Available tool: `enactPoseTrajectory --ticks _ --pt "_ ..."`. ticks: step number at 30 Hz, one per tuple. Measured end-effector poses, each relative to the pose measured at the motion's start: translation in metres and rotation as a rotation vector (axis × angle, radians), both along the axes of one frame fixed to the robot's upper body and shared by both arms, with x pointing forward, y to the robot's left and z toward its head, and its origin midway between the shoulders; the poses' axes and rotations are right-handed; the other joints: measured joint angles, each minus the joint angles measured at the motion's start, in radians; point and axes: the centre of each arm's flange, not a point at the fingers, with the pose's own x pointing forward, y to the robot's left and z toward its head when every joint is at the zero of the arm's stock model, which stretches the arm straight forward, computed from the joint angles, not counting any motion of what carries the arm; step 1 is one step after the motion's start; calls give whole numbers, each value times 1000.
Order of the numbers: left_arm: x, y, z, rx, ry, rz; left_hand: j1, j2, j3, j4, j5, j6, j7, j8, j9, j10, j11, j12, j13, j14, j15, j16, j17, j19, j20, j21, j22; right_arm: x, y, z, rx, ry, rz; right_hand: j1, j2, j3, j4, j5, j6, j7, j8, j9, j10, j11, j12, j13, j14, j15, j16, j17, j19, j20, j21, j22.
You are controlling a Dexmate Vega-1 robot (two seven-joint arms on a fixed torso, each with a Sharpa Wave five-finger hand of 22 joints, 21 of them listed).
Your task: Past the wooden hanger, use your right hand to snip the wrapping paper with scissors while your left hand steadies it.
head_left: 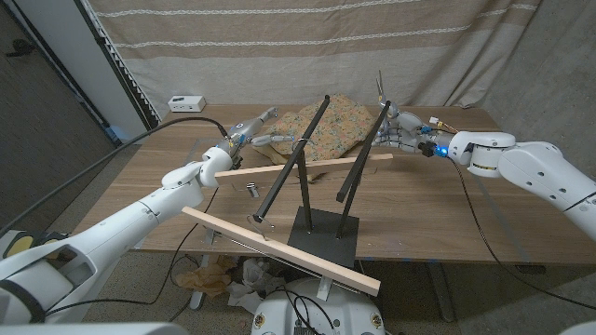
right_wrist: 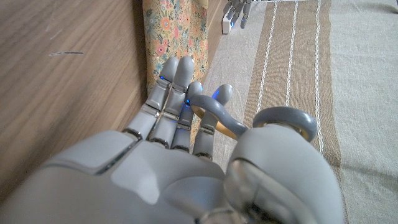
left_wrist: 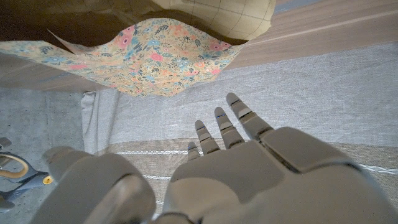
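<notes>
My gripper will make the wrapping paper (head_left: 348,122) curl into a hollow arch when it lifts it, because the floral wrapping paper's edge (left_wrist: 150,27) already bends in a wave.
The floral wrapping paper (head_left: 328,126) lies rumpled at the back middle of the table, beyond the wooden hanger (head_left: 307,168) on its black stand. My left hand (head_left: 248,130) hovers at the paper's left edge, fingers (left_wrist: 231,127) spread and holding nothing; the paper (left_wrist: 155,56) lies just beyond the fingertips. My right hand (head_left: 407,131) is at the paper's right edge and grips the scissors (head_left: 383,91), whose blades point up. In the right wrist view the fingers (right_wrist: 177,93) pass through the grey, yellow-lined scissors handles (right_wrist: 249,121), beside the paper (right_wrist: 171,31).
A white box (head_left: 186,101) sits at the table's back left. A small metal piece (head_left: 251,190) lies left of the stand's black base (head_left: 321,233). A long wooden slat (head_left: 279,251) crosses the front. A curtain hangs behind the table.
</notes>
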Motion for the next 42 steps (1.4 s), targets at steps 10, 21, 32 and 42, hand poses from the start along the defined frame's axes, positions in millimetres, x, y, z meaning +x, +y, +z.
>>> enactPoseTrajectory --ticks 10,21,32,42 --pt "1 -9 -7 86 -72 3 72 8 -16 -16 6 51 -22 23 0 18 -17 8 3 -23 -1 0 0 -3 -1 0 3 2 -2 -2 11 4 -3 5 5 -1 -1 0 7 7 -9 -14 9 9 2 -45 -2 2 8 -14 0 0 0 -9" --pt "2 -17 -10 194 -124 -3 144 24 -36 -14 25 14 -14 -1 3 39 -32 15 3 -25 0 0 0 -7 0 1 3 4 -4 -1 18 4 -4 -1 11 -8 -8 0 7 7 -16 -20 9 9 4 -40 -5 -2 15 -28 0 0 -4 -14" --pt "5 -24 -15 277 -116 -30 176 25 -44 -14 35 5 -12 -8 7 17 -24 7 8 -25 0 0 0 -7 0 1 3 6 -5 -2 23 8 -7 -1 11 -8 -8 0 7 7 -16 -21 9 9 5 -40 -5 -2 22 -32 0 0 -4 -14" --pt "8 -29 -20 316 -96 -55 180 29 -48 -9 35 5 -12 -8 7 16 -23 7 7 -25 0 0 0 -7 0 1 3 8 -6 -5 29 14 -11 -1 11 -12 -12 0 7 7 -15 -24 13 12 5 -51 -13 1 31 -40 0 0 -4 -14"
